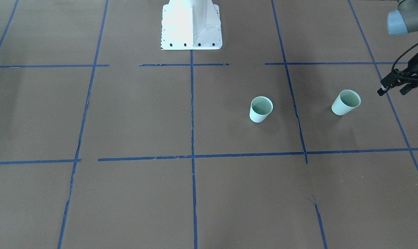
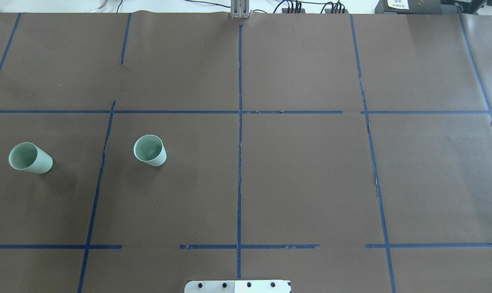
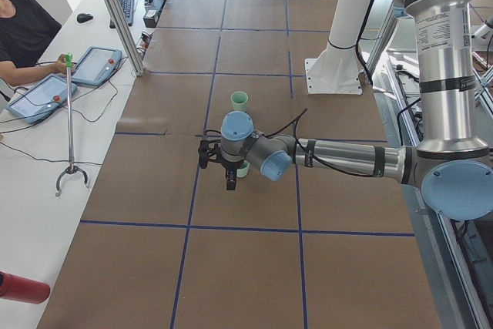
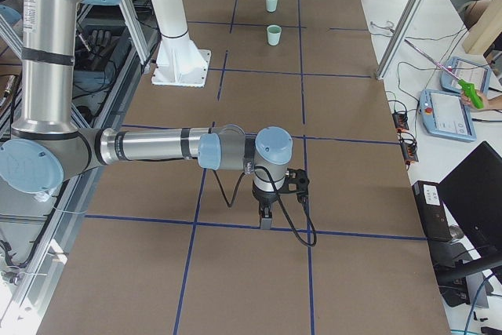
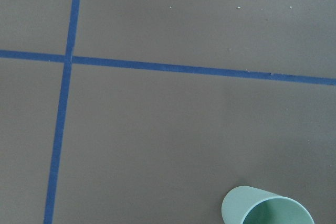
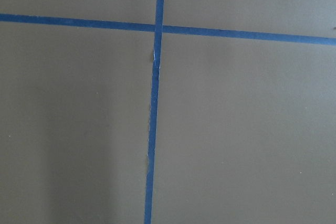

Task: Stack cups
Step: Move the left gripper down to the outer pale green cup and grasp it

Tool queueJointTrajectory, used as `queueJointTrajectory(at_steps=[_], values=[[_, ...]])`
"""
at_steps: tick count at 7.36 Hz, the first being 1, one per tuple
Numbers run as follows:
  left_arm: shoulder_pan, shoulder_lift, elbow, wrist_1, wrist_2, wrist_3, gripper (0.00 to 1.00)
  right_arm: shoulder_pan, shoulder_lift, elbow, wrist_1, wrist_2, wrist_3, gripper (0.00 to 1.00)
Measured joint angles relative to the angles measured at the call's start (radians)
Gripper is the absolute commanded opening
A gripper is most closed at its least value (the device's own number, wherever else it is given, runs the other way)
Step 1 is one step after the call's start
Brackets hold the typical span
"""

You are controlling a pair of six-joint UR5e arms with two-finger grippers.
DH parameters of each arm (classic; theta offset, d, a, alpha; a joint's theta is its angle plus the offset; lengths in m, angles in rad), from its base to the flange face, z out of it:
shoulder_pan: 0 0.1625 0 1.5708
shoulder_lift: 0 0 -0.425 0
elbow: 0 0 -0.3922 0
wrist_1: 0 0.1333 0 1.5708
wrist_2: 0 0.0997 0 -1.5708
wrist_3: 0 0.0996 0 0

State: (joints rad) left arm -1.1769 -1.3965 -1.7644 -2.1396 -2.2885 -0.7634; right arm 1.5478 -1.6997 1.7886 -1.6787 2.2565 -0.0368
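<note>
The outer cup (image 1: 345,102) gets narrower toward its base (image 1: 338,110). It will therefore go down into the inner cup nearly to its rim when I lower it.
Two pale mint-green cups stand upright and apart on the brown table. The inner cup (image 1: 261,109) also shows in the overhead view (image 2: 149,150). The outer cup (image 1: 346,102) also shows there (image 2: 30,158), and its rim shows at the bottom of the left wrist view (image 5: 268,211). My left gripper (image 1: 392,91) hovers open and empty just outside the outer cup, above the table. In the exterior left view the left gripper (image 3: 216,171) partly hides that cup (image 3: 243,169). My right gripper (image 4: 265,217) points down at bare table far from both cups; it is open.
The white robot pedestal (image 1: 191,27) stands at the table's robot side. Blue tape lines (image 2: 239,162) grid the brown table. Operators' tablets (image 3: 96,63) lie on the side bench beyond the table edge, and a person holds a grabber stick (image 3: 69,121) over the bench.
</note>
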Motion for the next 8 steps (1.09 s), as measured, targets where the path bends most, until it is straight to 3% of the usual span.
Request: queueJointTrajectory(at_steps=[4,5,6,7,8], values=[[0.161,-0.031,0.062,-0.103,0.056,-0.155,0.99,0.0,0.0,0.0,0.0,0.0,0.0,1.0],[0.184,-0.038,0.072,-0.119,0.062,-0.172,0.77,0.0,0.0,0.0,0.0,0.0,0.0,1.0],[0.197,-0.041,0.075,-0.125,0.064,-0.179,0.41,0.0,0.0,0.0,0.0,0.0,0.0,1.0],[0.202,-0.041,0.078,-0.127,0.066,-0.181,0.15,0.0,0.0,0.0,0.0,0.0,0.0,1.0],[0.203,-0.041,0.08,-0.127,0.067,-0.182,0.0,0.0,0.0,0.0,0.0,0.0,0.0,1.0]])
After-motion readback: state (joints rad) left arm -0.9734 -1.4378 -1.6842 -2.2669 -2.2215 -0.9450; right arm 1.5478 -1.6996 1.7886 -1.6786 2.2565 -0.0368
